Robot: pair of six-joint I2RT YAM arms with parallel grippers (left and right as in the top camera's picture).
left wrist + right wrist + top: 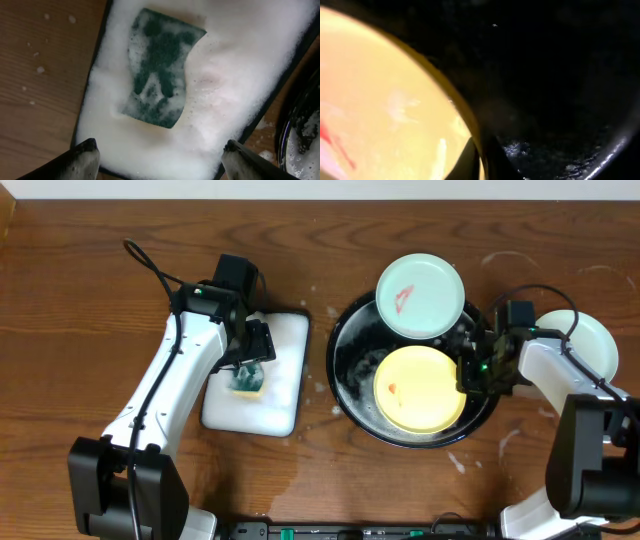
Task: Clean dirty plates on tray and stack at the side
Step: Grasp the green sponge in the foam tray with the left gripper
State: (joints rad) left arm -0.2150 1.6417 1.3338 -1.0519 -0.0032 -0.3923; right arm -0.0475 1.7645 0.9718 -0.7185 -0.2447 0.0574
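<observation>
A red smear [392,389] is on the yellow plate. My right gripper should hold the plate's rim still while my left gripper moves the green sponge [161,67] to the smear.
The black tray [345,370] holds a yellow plate [420,388] with a small red smear and a mint-green plate [420,295] with a red smear, resting on the tray's far rim. My right gripper [468,370] is at the yellow plate's right edge. In the right wrist view its fingers [481,160] are shut on the rim of the yellow plate [380,100], with the tray [560,75] dark behind. A second mint-green plate [585,345] lies on the tabletop at the far right, partly hidden by the right arm. My left gripper [250,365] is open and empty.
A rectangular tray [285,370] full of foam holds a green sponge [246,383]. In the left wrist view the sponge [160,70] lies flat in the foam [240,65], ahead of the open fingers [161,147]. Soapy spots mark the wood round the black tray.
</observation>
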